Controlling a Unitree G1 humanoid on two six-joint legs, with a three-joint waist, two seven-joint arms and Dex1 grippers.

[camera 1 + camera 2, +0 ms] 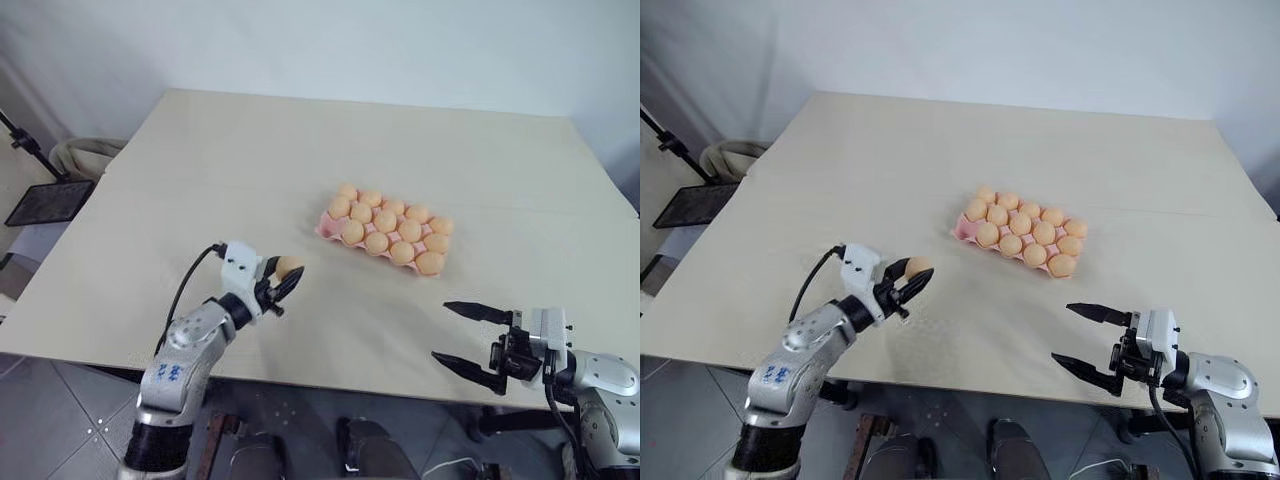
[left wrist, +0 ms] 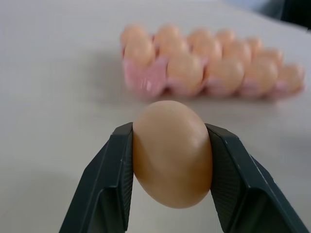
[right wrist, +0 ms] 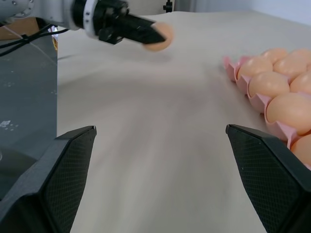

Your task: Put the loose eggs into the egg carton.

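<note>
My left gripper is holding the egg by both sides and the corner cup is empty, so I should next move toward that cup until the egg is inside it.
One loose egg sits pinched between the two black fingers of my left gripper, held a little above the table, left of the carton and nearer the front edge. From the left wrist the same egg shows clamped on both sides, with the carton beyond it. The pink egg carton lies near the middle of the table, and its cups hold several pale orange eggs; one corner cup shows pink. My right gripper hangs open over the table's front right edge, nothing between its fingers.
The pale wooden table stretches wide around the carton. A black stand with a flat dark plate and a rounded basket stand off the table's left side. Grey floor tiles lie below the front edge.
</note>
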